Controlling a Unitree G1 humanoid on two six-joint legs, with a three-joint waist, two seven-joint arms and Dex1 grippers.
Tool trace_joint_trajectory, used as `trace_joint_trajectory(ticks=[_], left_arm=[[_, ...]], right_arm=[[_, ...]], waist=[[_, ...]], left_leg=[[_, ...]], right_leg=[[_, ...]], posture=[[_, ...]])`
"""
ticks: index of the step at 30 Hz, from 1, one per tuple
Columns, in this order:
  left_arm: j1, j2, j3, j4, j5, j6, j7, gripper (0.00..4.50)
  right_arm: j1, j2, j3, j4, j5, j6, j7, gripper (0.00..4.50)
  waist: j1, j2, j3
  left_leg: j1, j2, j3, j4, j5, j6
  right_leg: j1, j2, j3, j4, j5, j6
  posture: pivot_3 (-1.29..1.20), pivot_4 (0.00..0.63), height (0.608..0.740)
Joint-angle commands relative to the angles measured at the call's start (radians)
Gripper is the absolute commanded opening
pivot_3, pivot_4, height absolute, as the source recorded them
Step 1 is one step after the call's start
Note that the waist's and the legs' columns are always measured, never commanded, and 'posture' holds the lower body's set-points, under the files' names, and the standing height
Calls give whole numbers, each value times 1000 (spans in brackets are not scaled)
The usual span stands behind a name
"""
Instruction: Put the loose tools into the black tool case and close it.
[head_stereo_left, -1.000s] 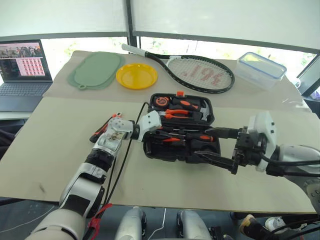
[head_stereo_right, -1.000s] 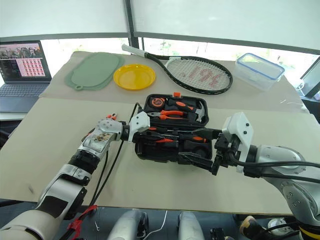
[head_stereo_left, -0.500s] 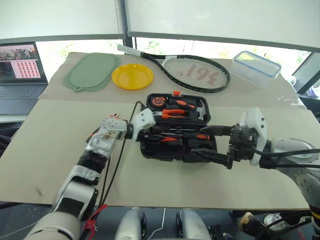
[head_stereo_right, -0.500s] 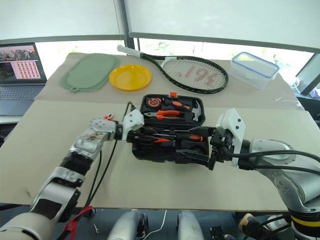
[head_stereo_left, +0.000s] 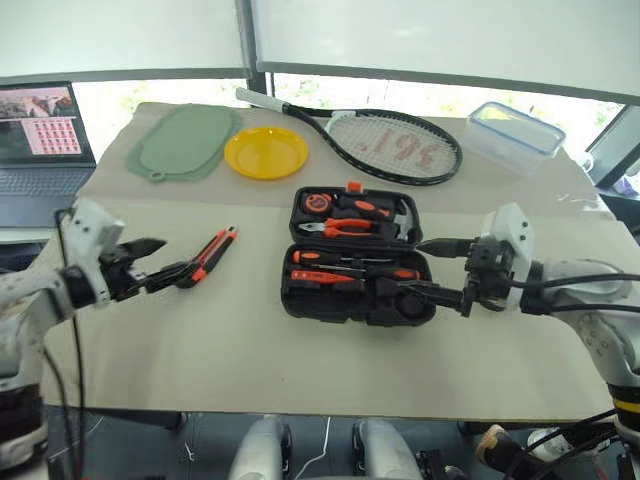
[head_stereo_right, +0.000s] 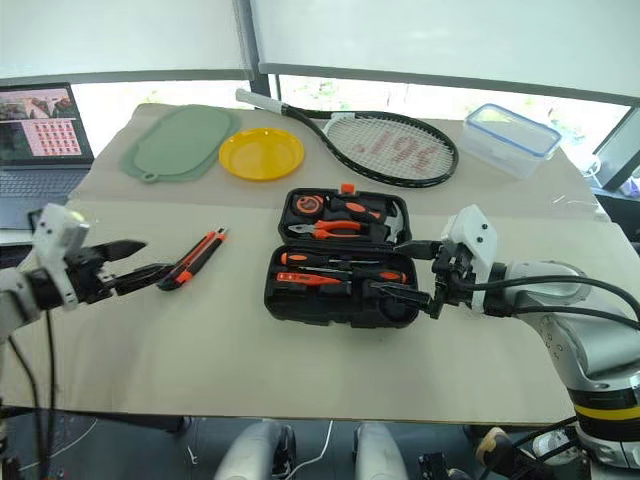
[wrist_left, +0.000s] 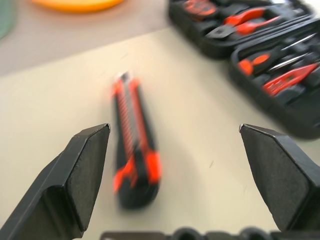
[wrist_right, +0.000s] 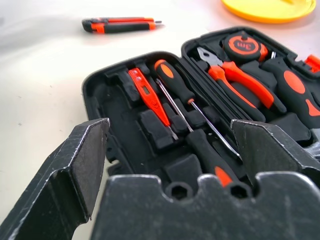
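Observation:
The robot can see a long empty strip (head_stereo_left: 320, 301) beside the slim orange screwdriver, so the utility knife (head_stereo_left: 208, 258) will come to rest flat there when the robot lowers it into the case.
The black tool case (head_stereo_left: 300, 297) lies open at the table's middle. Two black-and-orange screwdrivers (wrist_right: 175, 82) and a slim orange screwdriver (wrist_right: 150, 97) sit in the slots of its near half. Left of the case, the orange-and-black utility knife (head_stereo_left: 212, 253) lies loose on the table. My left gripper (head_stereo_left: 170, 262) hovers open just left of the knife, which shows between its fingers (wrist_left: 85, 170) in the left wrist view. My right gripper (head_stereo_left: 428, 268) stands open and empty at the case's right end.
Pliers (wrist_right: 240, 80), a tape measure (wrist_right: 243, 46) and a hammer fill the case's far half. At the back lie a tennis racket (head_stereo_left: 385, 145), a yellow plate (head_stereo_left: 266, 152), a green mat (head_stereo_left: 185, 140) and a clear blue-rimmed box (head_stereo_left: 518, 137). A laptop (head_stereo_left: 40, 135) stands far left.
My left gripper has left the case's left end, swung far to the left and opened. The utility knife now lies uncovered. The right gripper has shifted slightly toward the table's back.

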Motion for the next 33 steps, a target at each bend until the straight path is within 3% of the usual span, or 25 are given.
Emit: trace_joint_trajectory(ticks=[1, 4, 16, 22, 29, 32, 33], left_arm=[[-1, 62, 33, 33, 39, -33, 51, 4469], [-42, 76, -3, 73, 40, -26, 83, 4469], [-400, -50, -445, 315, 155, -10, 145, 4469], [-464, -94, -521, 457, 225, -58, 183, 4469], [-443, -121, -554, 486, 246, -80, 164, 4469], [-411, -149, -521, 461, 220, -97, 171, 3761], [-396, -153, -511, 444, 210, -83, 168, 3305]], right_arm=[[-44, 11, 0, 18, -18, -37, 36, 4500], [-61, 26, 9, 28, -30, -42, 48, 4500], [-45, 65, 18, -28, -49, -26, 29, 4500], [-28, 66, 7, -55, -37, -13, 11, 4500], [-8, 71, 5, -70, -33, -11, -4, 4500], [8, 74, 6, -78, -34, -14, -10, 4500], [18, 73, 7, -88, -33, -11, -14, 4500]], waist=[[8, 0, 0], [14, 0, 0], [7, 0, 0], [8, 0, 0], [12, 0, 0], [12, 1, 0], [12, 1, 0]], left_leg=[[0, 0, 0, 0, 0, 0], [0, 0, 0, 0, 0, 0], [-1, -2, 2, -2, 0, 0], [-1, -2, 2, -2, 0, 0], [0, -1, 2, -1, 0, 0], [0, -1, 2, -1, 0, 0], [0, -1, 2, -1, 0, 0]], right_leg=[[0, 0, 0, 0, 0, 0], [0, -1, 0, -1, 0, -1], [-1, 2, 0, -1, 1, -1], [-1, 2, 1, -1, 1, -1], [0, 1, 0, 0, 1, -1], [0, 1, 1, 0, 1, -1], [0, 1, 1, 0, 1, -1]], posture=[[0, 150, 738], [0, 150, 738], [0, 150, 738], [0, 150, 738], [0, 150, 738], [0, 150, 738], [0, 150, 738]])
